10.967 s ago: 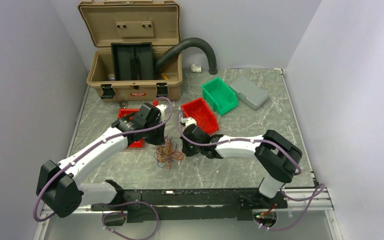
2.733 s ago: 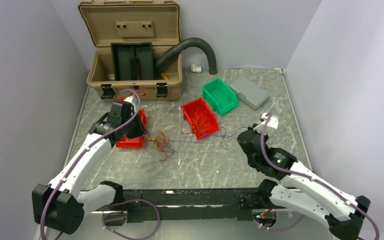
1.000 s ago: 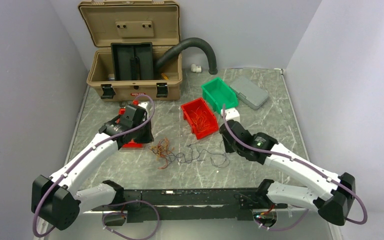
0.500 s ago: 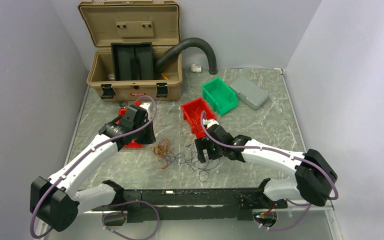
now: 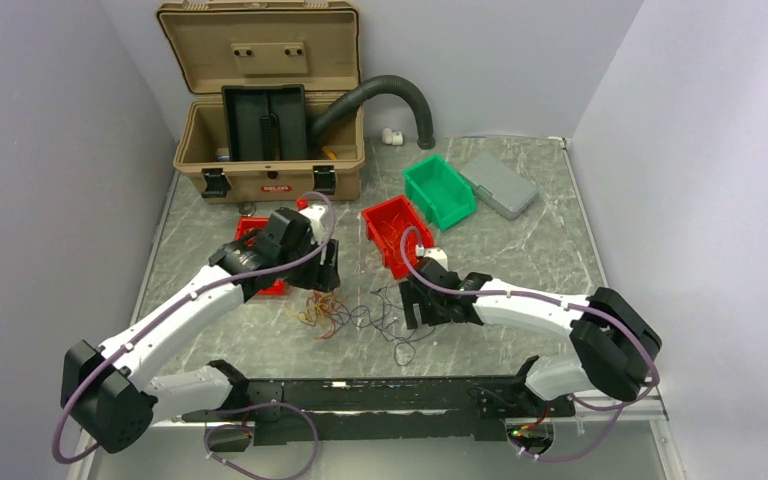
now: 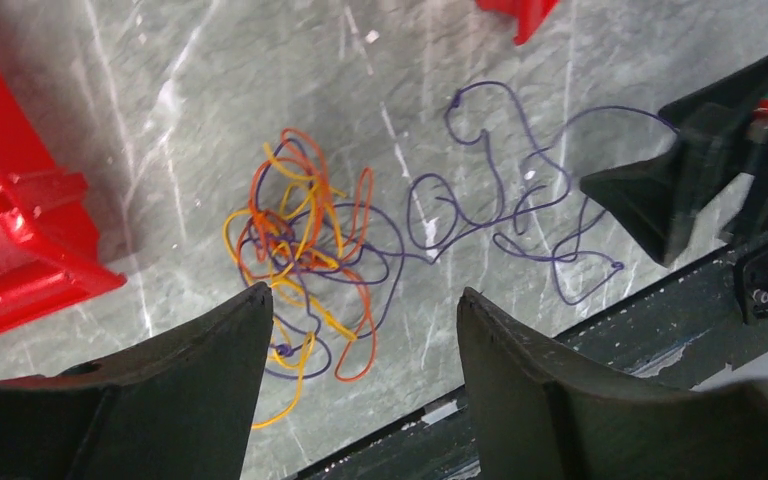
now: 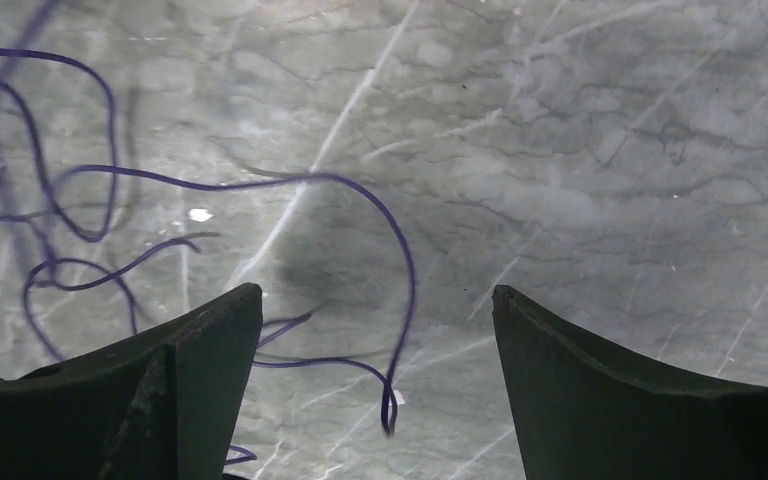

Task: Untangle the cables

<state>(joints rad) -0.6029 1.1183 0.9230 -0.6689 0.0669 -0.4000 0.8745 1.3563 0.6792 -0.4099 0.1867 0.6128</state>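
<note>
I expect a piece of purple wire to come loose when I pull and more purple wire to stay in the tangle, because loose purple wire [image 6: 500,218] ends [image 6: 615,265] lie beyond the tangle.
The cables lie on the table as a small tangle [image 5: 318,310] of orange, yellow and purple wires, with one thin purple strand [image 5: 378,318] trailing right from it. In the left wrist view the tangle [image 6: 305,250] sits just ahead of my open left gripper [image 6: 362,295], which holds nothing. The purple strand [image 6: 500,200] runs toward my right gripper [image 6: 660,200]. The right gripper [image 7: 375,292] is open above the table, and the loose looped end of the purple strand [image 7: 390,300] lies between its fingers, ungripped. From above, the left gripper [image 5: 325,272] hovers over the tangle and the right gripper [image 5: 420,310] over the strand's right end.
A red bin [image 5: 400,235] holding more wires, a green bin [image 5: 438,190] and a grey box [image 5: 497,183] stand behind the right arm. Another red bin [image 5: 260,285] is under the left arm. An open tan toolbox [image 5: 260,150] and black hose [image 5: 380,92] are at the back. A black rail [image 5: 360,395] borders the near edge.
Both grippers have opened. The right one let go of the purple strand and moved left toward the middle. The left one moved right, over the tangle.
</note>
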